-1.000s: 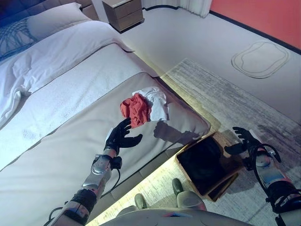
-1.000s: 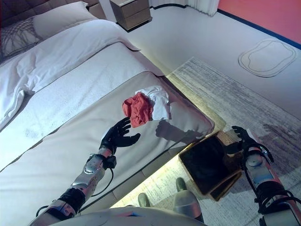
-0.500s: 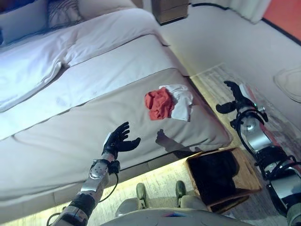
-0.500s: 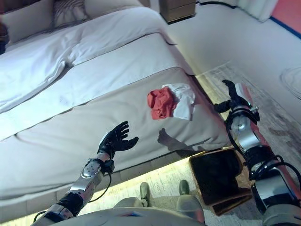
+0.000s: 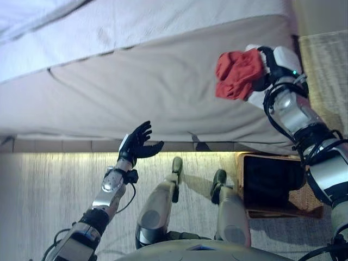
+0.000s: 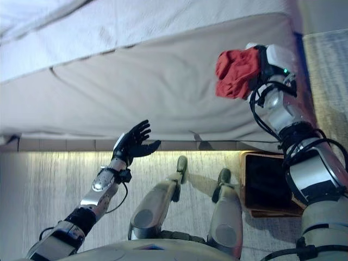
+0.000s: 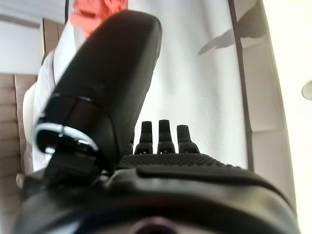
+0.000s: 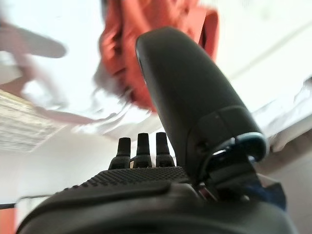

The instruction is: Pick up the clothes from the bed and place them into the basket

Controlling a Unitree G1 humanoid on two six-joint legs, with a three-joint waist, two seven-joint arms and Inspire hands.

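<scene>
My gripper will lift the red garment (image 5: 237, 75) by itself and leave the white garment (image 5: 256, 99) behind, because the red garment's crumpled heap lies loose on top.
A crumpled red garment (image 5: 237, 73) lies on a white garment (image 5: 254, 98) near the right corner of the beige bed (image 5: 136, 76). My right hand (image 5: 272, 62) is open and reaches over the bed's corner against the right side of the two garments; its fingers point at the red cloth (image 8: 126, 44) and are not curled round it. My left hand (image 5: 137, 145) is open and empty in the air at the bed's front edge. The wicker basket (image 5: 296, 204) with a dark inside stands on the floor below the corner, under my right arm.
A white duvet (image 5: 54, 22) covers the far part of the bed. A pale grey rug (image 5: 49, 185) lies along the bed's front, with a lit strip under the bed frame (image 5: 65, 145).
The camera has swung round and down over the bed's edge. My right hand has moved across from beside the basket to the garments on the bed. My left hand has stayed open.
</scene>
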